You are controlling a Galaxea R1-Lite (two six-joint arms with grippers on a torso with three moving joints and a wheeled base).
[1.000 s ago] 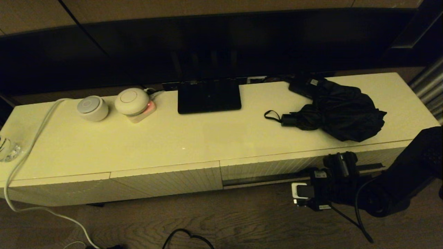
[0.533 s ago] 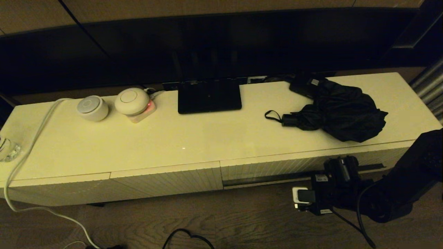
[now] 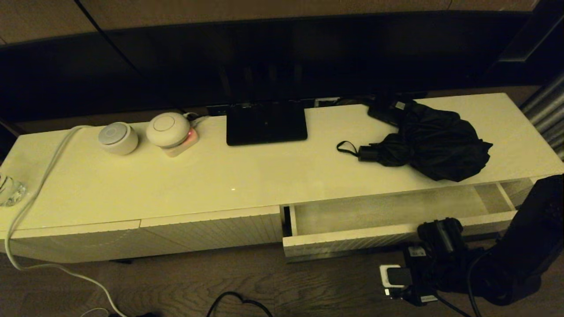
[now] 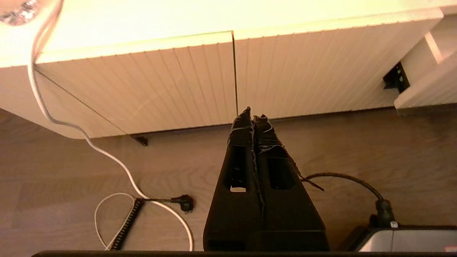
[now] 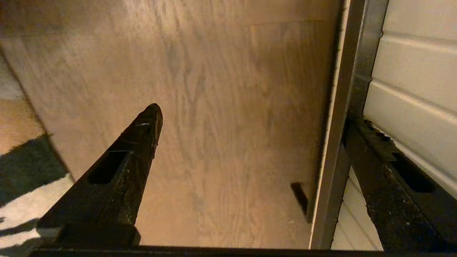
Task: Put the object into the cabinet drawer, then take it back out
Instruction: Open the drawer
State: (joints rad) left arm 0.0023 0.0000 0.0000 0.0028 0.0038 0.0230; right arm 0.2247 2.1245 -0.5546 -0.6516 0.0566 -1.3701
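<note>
I go on pulling the cabinet drawer [image 3: 378, 214] with one finger of my right gripper hooked in the dark slot handle [image 5: 358, 77] until it has room for the umbrella.
The black folding umbrella [image 3: 434, 143] lies on the cabinet top at the right, its handle and wrist loop [image 3: 348, 147] pointing left. Just below it the cabinet drawer [image 3: 352, 241] stands pulled partly out, and its pale interior [image 3: 387, 207] holds nothing. My right gripper [image 3: 434, 237] is at the drawer's front, open. In the right wrist view one finger [image 5: 371, 142] is hooked in the dark slot handle [image 5: 360, 71] and the other finger [image 5: 142, 132] hangs free over the floor. My left gripper [image 4: 252, 114] is shut and parked low before the left ribbed fronts.
A flat black box with a white label [image 3: 390, 110] sits behind the umbrella. A black screen stand [image 3: 266, 123], two round white devices [image 3: 117, 137] [image 3: 168, 128], a white cable [image 3: 44, 176] and a glass piece [image 3: 9, 189] are on the cabinet top. Cables lie on the wooden floor [image 3: 238, 301].
The drawer was shut a second ago and has slid out towards me. My right gripper moved back with its front. The umbrella has not moved.
</note>
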